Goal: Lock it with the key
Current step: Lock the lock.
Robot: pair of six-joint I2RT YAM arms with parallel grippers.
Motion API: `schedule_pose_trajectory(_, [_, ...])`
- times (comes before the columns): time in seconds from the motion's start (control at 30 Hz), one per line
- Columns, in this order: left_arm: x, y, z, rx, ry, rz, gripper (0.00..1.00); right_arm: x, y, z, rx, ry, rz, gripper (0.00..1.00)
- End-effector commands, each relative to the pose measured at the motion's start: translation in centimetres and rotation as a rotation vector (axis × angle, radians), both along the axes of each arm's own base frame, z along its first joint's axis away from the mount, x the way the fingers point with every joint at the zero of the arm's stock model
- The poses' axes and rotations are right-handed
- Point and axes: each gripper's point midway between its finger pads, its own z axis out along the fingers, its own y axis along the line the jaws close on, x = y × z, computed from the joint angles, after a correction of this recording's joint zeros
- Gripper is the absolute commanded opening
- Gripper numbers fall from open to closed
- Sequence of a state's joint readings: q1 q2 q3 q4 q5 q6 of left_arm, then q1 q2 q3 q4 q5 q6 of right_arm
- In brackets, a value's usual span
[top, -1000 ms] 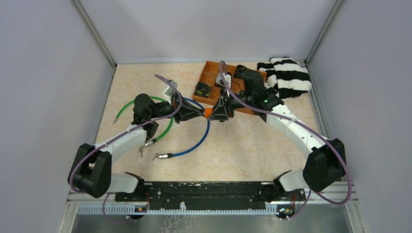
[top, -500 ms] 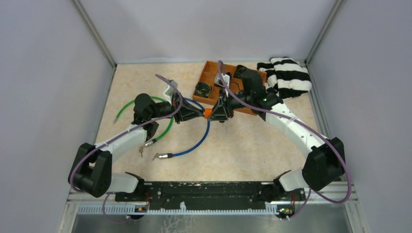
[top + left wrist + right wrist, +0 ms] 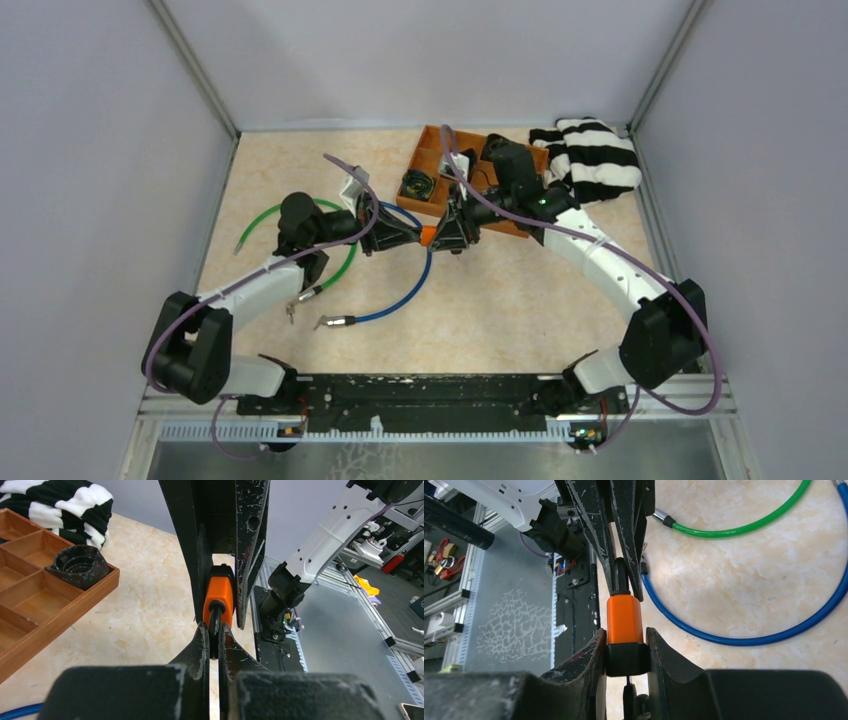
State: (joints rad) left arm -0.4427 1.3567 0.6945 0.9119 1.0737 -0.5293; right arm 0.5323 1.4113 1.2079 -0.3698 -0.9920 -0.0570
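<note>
The key (image 3: 629,700) is behind the fingers of my right gripper, which is closed on the lock's black end (image 3: 626,659), so I should open, move back and pull the key out.
An orange padlock (image 3: 428,234) with a black end is held above the table's middle, between both grippers. My right gripper (image 3: 625,641) is shut on the lock's black end (image 3: 626,659), and the orange body (image 3: 624,619) points away from it. My left gripper (image 3: 214,630) is shut on the black shackle of the orange lock (image 3: 219,592). In the top view the left gripper (image 3: 408,236) and the right gripper (image 3: 443,234) meet tip to tip. The key's blade is hidden inside the lock.
A blue cable (image 3: 400,292) and a green cable (image 3: 335,262) lie looped on the table under and left of the grippers. A wooden compartment tray (image 3: 432,150) holding a black round part (image 3: 417,184) stands at the back. A black-and-white striped cloth (image 3: 592,155) lies at the back right.
Almost nothing: the right arm's wrist has shifted slightly, and both grippers stay shut on the lock at the same place.
</note>
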Motion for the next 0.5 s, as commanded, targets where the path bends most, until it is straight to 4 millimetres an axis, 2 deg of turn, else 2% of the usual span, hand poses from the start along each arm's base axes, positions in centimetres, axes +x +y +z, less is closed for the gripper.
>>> schedule_pose_trajectory(0.0, [-5.6,-3.6,-0.5,0.019,-0.027,-0.238,0.00,-1.0,6.3,7.8,0.215,-0.274,0.162,0.00])
schedule_pose_trajectory(0.17, [-6.1,-3.6,-0.3,0.015,-0.040,-0.258,0.00,-1.4,7.4,6.4,0.188,-0.256,0.188,0.00])
schedule_pose_trajectory(0.23, [-6.0,-3.0,-0.1,0.016,-0.058,-0.248,0.00,-1.2,6.8,6.3,0.176,-0.283,0.169,0.00])
schedule_pose_trajectory(0.33, [-4.7,-2.1,0.2,0.018,-0.061,-0.200,0.00,-0.3,5.5,6.7,0.156,-0.317,0.128,0.00])
schedule_pose_trajectory(0.37, [-4.3,-1.7,0.5,0.019,-0.064,-0.183,0.00,0.0,5.0,6.7,0.149,-0.319,0.113,0.05])
schedule_pose_trajectory(0.43, [-3.5,-1.0,1.1,0.015,-0.076,-0.149,0.00,0.4,3.8,6.5,0.131,-0.318,0.092,0.22])
schedule_pose_trajectory(0.47, [-3.1,-0.6,1.3,0.013,-0.079,-0.132,0.00,0.7,3.2,6.2,0.111,-0.326,0.080,0.39])
